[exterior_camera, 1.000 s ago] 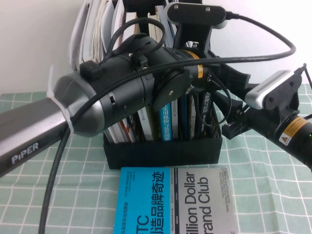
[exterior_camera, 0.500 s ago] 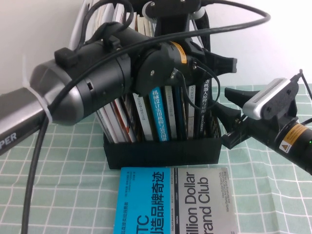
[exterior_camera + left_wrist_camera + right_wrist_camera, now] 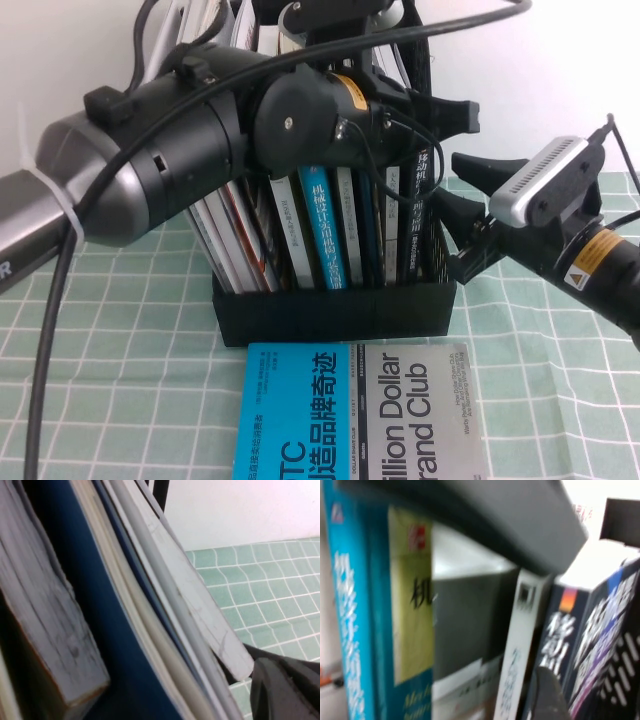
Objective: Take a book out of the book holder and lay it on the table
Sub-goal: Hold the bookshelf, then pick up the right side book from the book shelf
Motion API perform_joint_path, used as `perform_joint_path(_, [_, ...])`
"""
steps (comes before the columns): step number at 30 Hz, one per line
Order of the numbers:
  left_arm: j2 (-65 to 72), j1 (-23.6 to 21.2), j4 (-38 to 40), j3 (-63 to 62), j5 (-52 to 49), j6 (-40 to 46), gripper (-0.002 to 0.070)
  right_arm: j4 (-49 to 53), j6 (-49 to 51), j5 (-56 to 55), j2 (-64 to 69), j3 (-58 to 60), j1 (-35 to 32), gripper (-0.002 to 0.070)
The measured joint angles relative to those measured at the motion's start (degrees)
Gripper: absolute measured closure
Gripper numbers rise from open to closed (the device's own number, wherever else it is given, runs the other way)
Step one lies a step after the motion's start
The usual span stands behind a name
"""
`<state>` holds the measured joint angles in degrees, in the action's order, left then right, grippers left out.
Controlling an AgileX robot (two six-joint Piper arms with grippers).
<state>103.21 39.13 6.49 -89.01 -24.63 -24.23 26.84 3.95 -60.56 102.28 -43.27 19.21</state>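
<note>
The black book [image 3: 413, 225] will come free by itself when the robot pulls, because a dark gap [image 3: 536, 635] separates it from the white-spined book beside it.
The book [image 3: 418, 212], a black spine with white characters, stands upright at the right end of the black book holder [image 3: 335, 312]. In the right wrist view the book [image 3: 559, 630] shows close up, with one fingertip [image 3: 547, 695] in front of the spine's edge. My right gripper [image 3: 462, 188] is open at the holder's front right corner, level with the spine's upper half. My left gripper [image 3: 440, 110] hovers over the tops of the books, the thick left arm crossing in front of the holder's upper part. The table [image 3: 110, 350] has a pale green checked cloth.
A cyan-and-grey book [image 3: 360, 410] lies flat on the table just in front of the holder. A blue-spined book [image 3: 326, 225] and other books [image 3: 235, 245] fill the remaining compartments. A white wall rises directly behind the holder. The left wrist view shows page edges [image 3: 45, 620] and cloth [image 3: 250, 580].
The left arm has lifted and swung up to the left, uncovering more of the spines. The right gripper has risen and moved left toward the holder's right end, staying open.
</note>
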Motion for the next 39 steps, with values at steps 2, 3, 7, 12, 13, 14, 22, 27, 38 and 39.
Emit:
perform_joint_path(2, [0.00, -0.38, 2.47, 0.00, 0.25, 1.47, 0.0678, 1.42, 0.32, 0.34, 0.03, 0.00, 0.00, 0.0309])
perform_joint_path(3, [0.00, -0.52, 3.53, 0.00, 0.29, 2.22, 0.0678, 1.92, 0.45, 0.46, 0.03, 0.00, 0.00, 0.0309])
perform_joint_path(7, [0.00, -0.60, 6.43, 0.00, 0.39, 4.32, 0.0678, 2.18, 0.45, 0.60, 0.59, -0.52, 0.46, 0.0309])
perform_joint_path(12, [0.00, -1.09, 7.06, 0.00, 0.56, 4.36, 0.0678, 3.00, 1.02, 0.60, 3.68, -3.33, 0.73, 0.0309])
perform_joint_path(13, [0.00, -1.09, 7.06, 0.00, 0.56, 4.36, 0.0678, 3.00, 1.02, 0.60, 4.37, -3.86, 0.82, 0.0309])
perform_joint_path(14, [0.00, -1.09, 7.06, 0.00, 0.56, 4.36, 0.0678, 3.00, 1.05, 0.60, 4.87, -4.25, 0.82, 0.0309])
perform_joint_path(22, [0.00, -1.09, 7.06, 0.00, 0.56, 4.63, 0.0678, -5.24, -2.79, 1.16, 6.13, -5.04, 1.16, 0.0396])
perform_joint_path(27, [0.00, -1.09, 7.06, 0.00, 0.56, 4.85, 0.0678, -7.12, -3.95, 1.28, 6.23, -5.07, 1.16, 0.0433])
perform_joint_path(38, [0.00, -1.09, 7.06, 0.00, 0.56, 6.03, 0.0678, -6.28, -2.67, -2.30, 9.20, -5.42, 1.31, 0.0540])
perform_joint_path(39, [0.00, -1.09, 7.06, 0.00, 0.56, 6.38, 0.0678, -6.24, -2.58, -2.31, 9.31, -5.42, 1.30, 0.0540])
